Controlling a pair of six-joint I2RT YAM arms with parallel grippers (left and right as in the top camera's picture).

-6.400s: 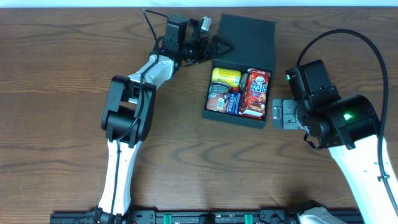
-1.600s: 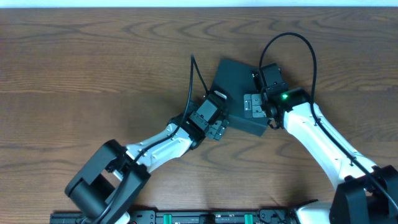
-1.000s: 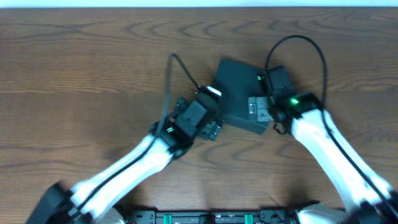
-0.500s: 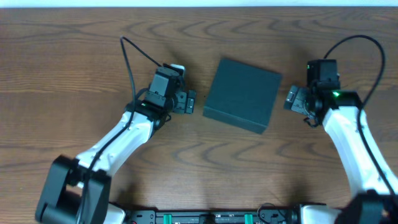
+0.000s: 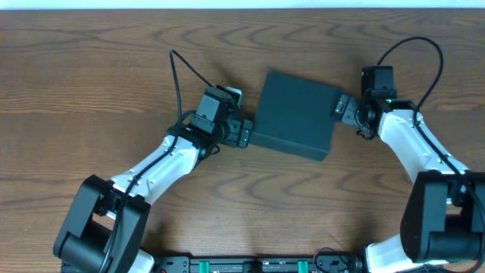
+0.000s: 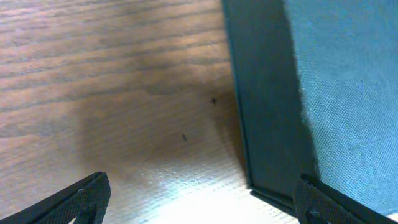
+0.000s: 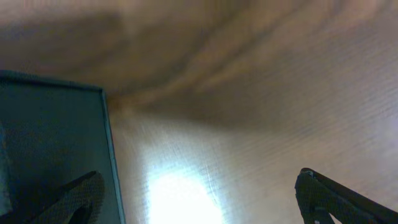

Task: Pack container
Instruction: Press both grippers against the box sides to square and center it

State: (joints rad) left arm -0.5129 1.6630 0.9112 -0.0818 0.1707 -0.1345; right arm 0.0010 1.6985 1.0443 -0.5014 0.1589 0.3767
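Note:
The container's near edge (image 5: 289, 148) is slanted between my grippers. Next, my left gripper backs away while my right gripper pushes the container's right side (image 5: 332, 125) to straighten it.
The container (image 5: 294, 116) is a dark teal-black square box with its lid shut, lying slightly rotated on the wooden table. Its contents are hidden. My left gripper (image 5: 244, 133) is open and empty at the box's lower left corner; the box's side wall (image 6: 267, 124) fills the right of the left wrist view, between the spread fingertips (image 6: 199, 202). My right gripper (image 5: 342, 106) is open and empty at the box's upper right edge; a box corner (image 7: 56, 143) shows at the left in the right wrist view, with the fingertips (image 7: 199, 199) wide apart over bare wood.
The wooden table (image 5: 98, 83) runs out on all sides of the box. A black rail (image 5: 265, 265) runs along the table's near edge. Cables loop from both wrists above the arms.
The box, open with snacks inside, has been shut. In the last half second both grippers moved in toward the box's sides, the left to its lower left corner, the right to its upper right edge.

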